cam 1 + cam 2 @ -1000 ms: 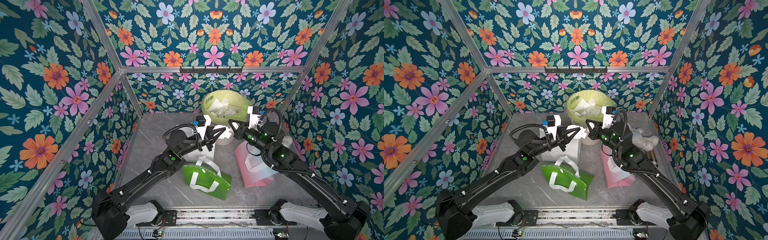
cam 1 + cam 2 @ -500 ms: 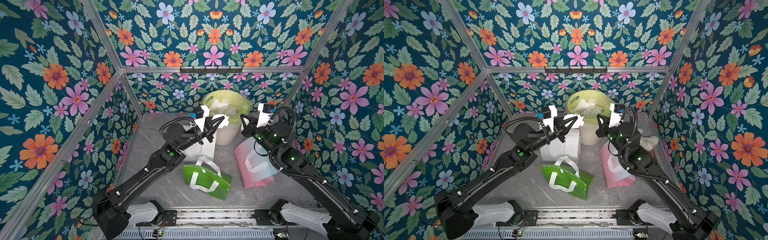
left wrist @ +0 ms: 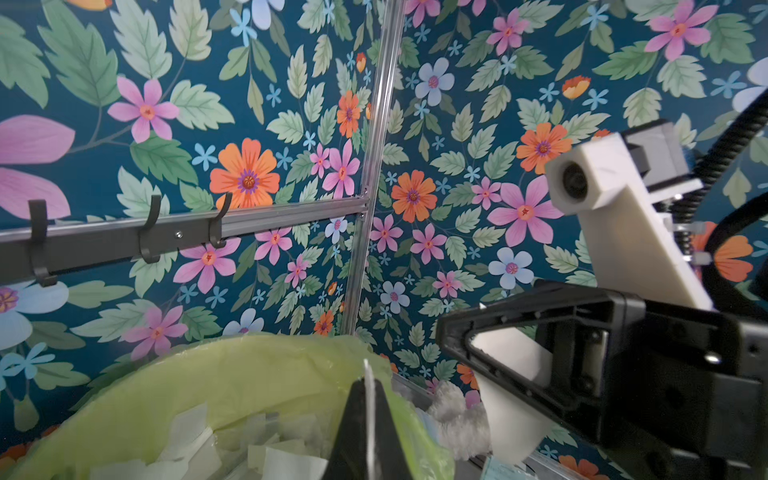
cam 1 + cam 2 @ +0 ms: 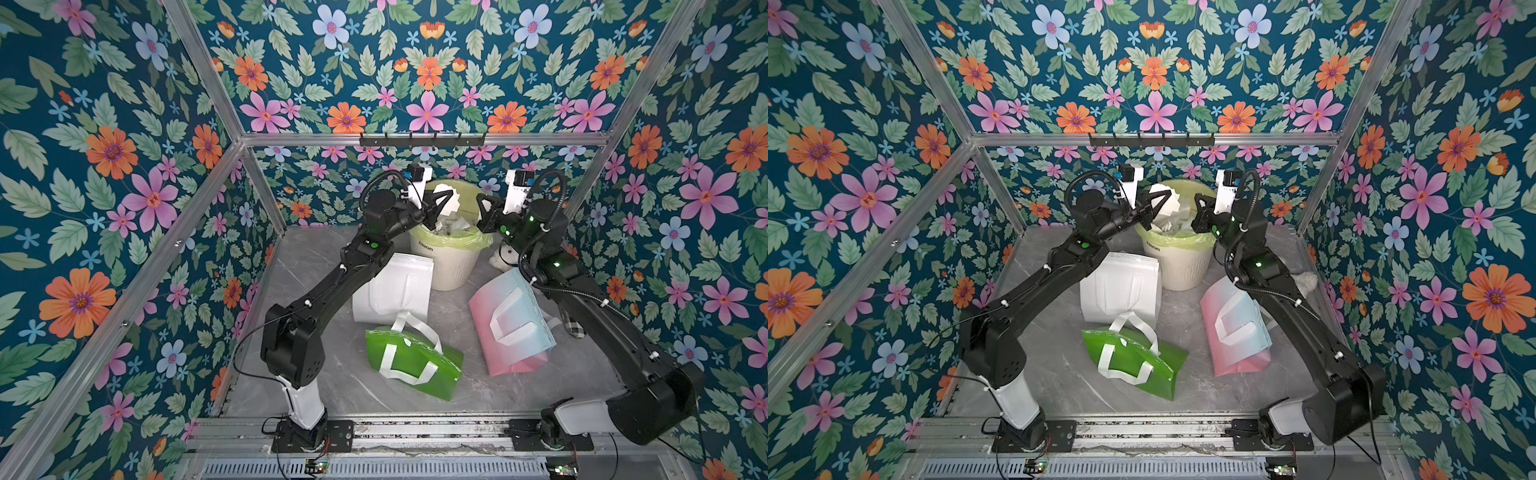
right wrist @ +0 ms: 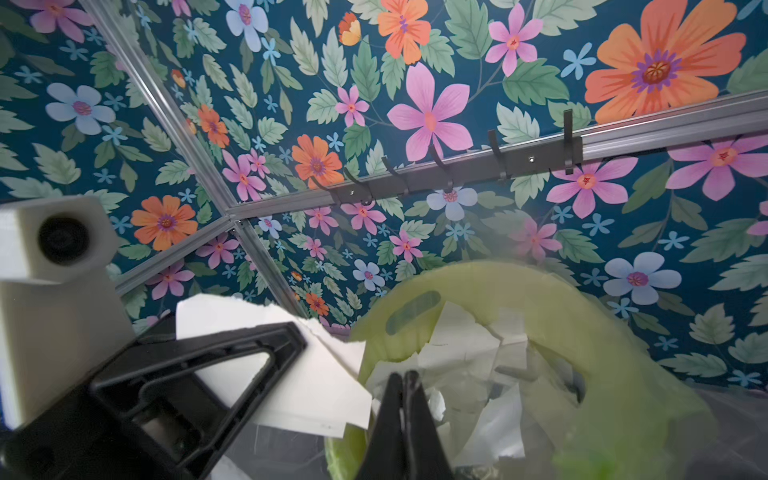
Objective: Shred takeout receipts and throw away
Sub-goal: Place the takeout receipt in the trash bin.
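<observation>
My grippers are holding the torn receipt pieces (image 5: 332,388) close to the bin's rim, so I should move both grippers in over the paper shreds (image 4: 456,224) before I open them.
Both grippers hang over the white bin (image 4: 451,270), which has a yellow-green liner, with a gap between them. My left gripper (image 4: 444,199) (image 3: 368,380) is shut on a torn white receipt piece (image 4: 455,203) (image 5: 316,386), whose thin edge shows between the jaws. My right gripper (image 4: 481,205) (image 5: 402,376) is shut on another torn receipt piece (image 3: 511,399) that hangs down from its fingers. Several white paper shreds (image 4: 455,226) (image 5: 469,349) lie inside the bin.
A white fabric bag (image 4: 395,286) leans in front of the bin. A green bag (image 4: 415,361) and a pink-blue bag (image 4: 511,324) lie nearer the front. A fluffy white thing (image 4: 496,262) sits right of the bin. A hook rail (image 4: 422,139) runs along the back wall.
Both grippers have risen and moved back over the bin and drawn apart. The sheet they held together is now two pieces, one in each gripper.
</observation>
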You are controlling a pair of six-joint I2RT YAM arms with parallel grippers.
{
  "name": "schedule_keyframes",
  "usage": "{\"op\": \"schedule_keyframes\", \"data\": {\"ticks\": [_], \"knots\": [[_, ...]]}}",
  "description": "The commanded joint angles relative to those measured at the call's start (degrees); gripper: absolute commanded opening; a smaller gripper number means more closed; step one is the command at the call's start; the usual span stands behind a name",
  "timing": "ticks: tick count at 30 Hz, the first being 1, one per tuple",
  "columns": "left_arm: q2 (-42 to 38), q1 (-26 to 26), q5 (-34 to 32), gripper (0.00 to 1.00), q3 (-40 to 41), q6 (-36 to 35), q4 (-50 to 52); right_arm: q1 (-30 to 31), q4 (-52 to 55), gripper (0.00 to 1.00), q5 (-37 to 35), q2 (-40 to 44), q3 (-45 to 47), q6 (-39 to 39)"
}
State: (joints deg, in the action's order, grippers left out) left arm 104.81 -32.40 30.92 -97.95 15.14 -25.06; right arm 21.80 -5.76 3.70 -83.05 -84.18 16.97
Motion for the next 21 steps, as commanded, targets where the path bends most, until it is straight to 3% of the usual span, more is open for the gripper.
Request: {"op": "schedule_keyframes", "data": {"ticks": [1,8,12,21], "knots": [[3.24,0.76,1.25,0.00,-4.01,0.84,1.79,-0.32,-1.29,0.00,2.27,-4.70,-4.57,-1.39],[9.70,1.46,-3.23,0.01,-8.32,-1.57,5.93,-0.72,1.45,0.00,0.45,-14.58,-12.14,-2.75],[10.67,1.50,-4.13,0.13,-9.01,-1.91,7.64,-0.83,2.54,0.00,0.36,-16.99,-14.14,-2.69],[10.68,1.50,-4.43,0.38,-9.01,-0.66,8.32,-1.24,3.36,0.43,-0.01,-18.93,-15.67,-0.83]]}}
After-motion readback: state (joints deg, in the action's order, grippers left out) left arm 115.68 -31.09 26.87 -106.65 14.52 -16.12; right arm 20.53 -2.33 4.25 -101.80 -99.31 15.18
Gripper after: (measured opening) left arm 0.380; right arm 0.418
